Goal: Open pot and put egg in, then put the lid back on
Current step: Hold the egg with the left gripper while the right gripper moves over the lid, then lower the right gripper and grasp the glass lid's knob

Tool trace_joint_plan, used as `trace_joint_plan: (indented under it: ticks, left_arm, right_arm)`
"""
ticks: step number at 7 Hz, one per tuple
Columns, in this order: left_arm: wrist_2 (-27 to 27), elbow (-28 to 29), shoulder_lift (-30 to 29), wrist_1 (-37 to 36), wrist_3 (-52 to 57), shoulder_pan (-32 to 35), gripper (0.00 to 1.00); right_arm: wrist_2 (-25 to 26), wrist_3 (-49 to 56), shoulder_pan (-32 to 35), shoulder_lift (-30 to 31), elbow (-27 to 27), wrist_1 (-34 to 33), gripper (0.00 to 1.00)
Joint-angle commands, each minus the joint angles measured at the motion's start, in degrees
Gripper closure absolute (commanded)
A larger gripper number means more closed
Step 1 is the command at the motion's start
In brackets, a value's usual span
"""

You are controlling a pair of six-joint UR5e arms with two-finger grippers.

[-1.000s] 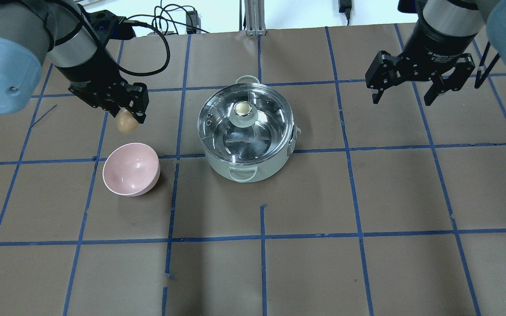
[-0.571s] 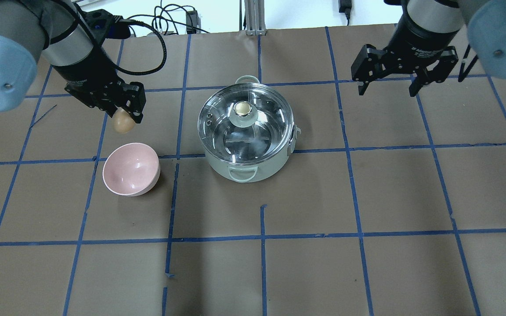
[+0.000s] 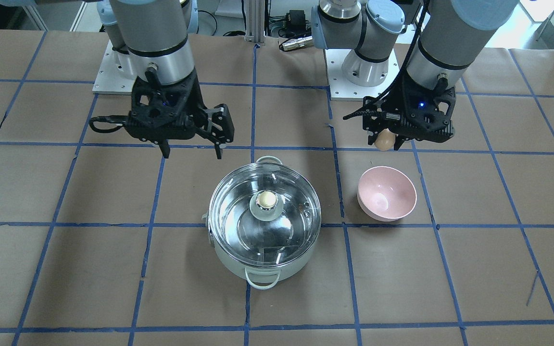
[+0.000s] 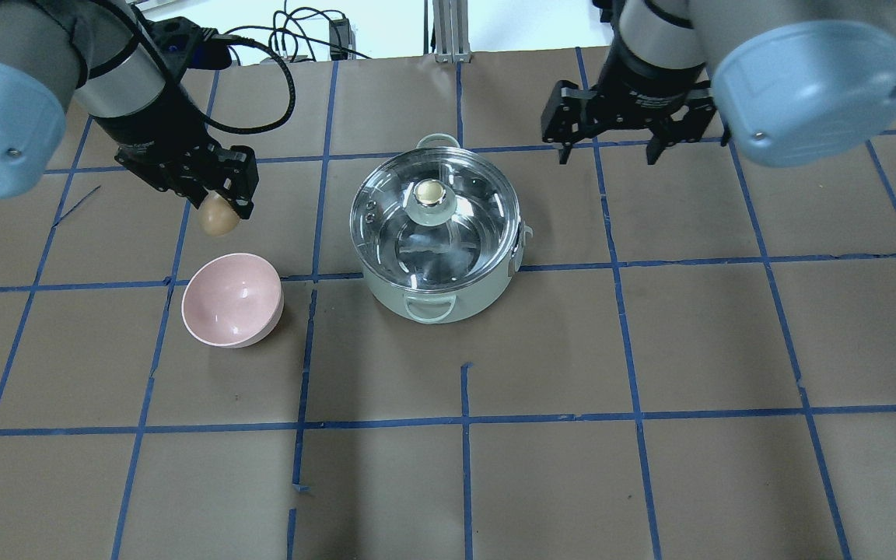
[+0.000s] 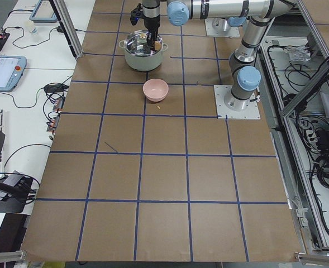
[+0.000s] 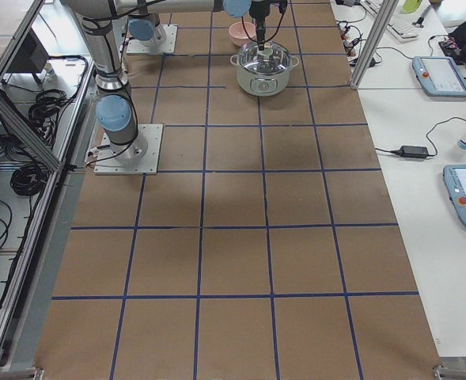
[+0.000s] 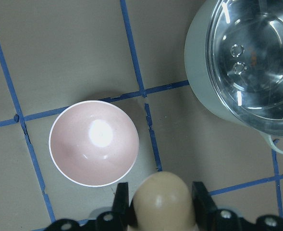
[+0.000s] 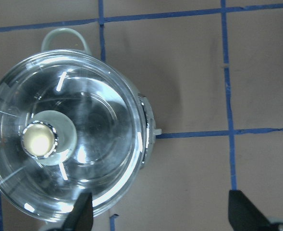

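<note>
The robot can see only smooth, shiny steel (image 3: 240, 230) through the glass lid, so it should expect the mint-white pot (image 3: 292, 267) to be empty when it lifts the lid.
The mint-white pot (image 4: 448, 299) stands mid-table with the glass lid (image 4: 393, 198) on it, cream-gold knob up; it also shows in the front view (image 3: 238, 264), lid (image 3: 296, 211). My left gripper (image 4: 224, 204) is shut on the tan egg (image 4: 218, 220), held in the air left of the pot and behind the pink bowl; the egg fills the bottom of the left wrist view (image 7: 163, 199) and shows in the front view (image 3: 384, 140). My right gripper (image 4: 611, 149) is open and empty, up behind and to the right of the pot, whose lid (image 8: 98, 125) shows below it.
An empty pink bowl (image 4: 232, 300) sits left of the pot, also in the front view (image 3: 386, 193) and the left wrist view (image 7: 94, 143). Brown paper with blue tape lines covers the table. Both arm bases stand at the robot's edge.
My right gripper has moved left toward the pot, still open. My left gripper with the egg has hardly moved.
</note>
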State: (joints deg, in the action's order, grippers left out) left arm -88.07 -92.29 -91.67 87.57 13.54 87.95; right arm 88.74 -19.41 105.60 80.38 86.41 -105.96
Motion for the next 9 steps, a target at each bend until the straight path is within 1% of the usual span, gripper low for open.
trace_joint_plan:
  ticks: [1,4,6,7,8,9]
  left_arm:
    - [0.00,0.00,0.00,-0.03,0.00,-0.06,0.84]
    - [0.00,0.00,0.00,-0.03,0.00,-0.06,0.84]
    - [0.00,0.00,0.00,0.06,0.00,-0.06,0.84]
    - [0.00,-0.09,0.00,0.06,0.00,0.12,0.84]
    - [0.00,0.00,0.00,0.06,0.00,0.03,0.84]
    - [0.00,0.00,0.00,0.06,0.00,0.03,0.84]
  right_arm:
    - [0.20,-8.42,5.39,-6.78,-4.74,-3.45,0.01]
    - [-0.32,-12.30,7.95,-12.42,-5.11,-11.08,0.00]
    - [-0.15,-12.15,8.22,-14.45,-4.76,-12.34,0.01]
    - [0.02,-12.14,8.22,-14.55,-4.24,-12.34,0.06]
    - [0.03,-12.32,8.22,-14.55,-3.28,-12.34,0.19]
    - [0.03,-12.32,8.22,-14.63,-3.00,-12.34,0.24]
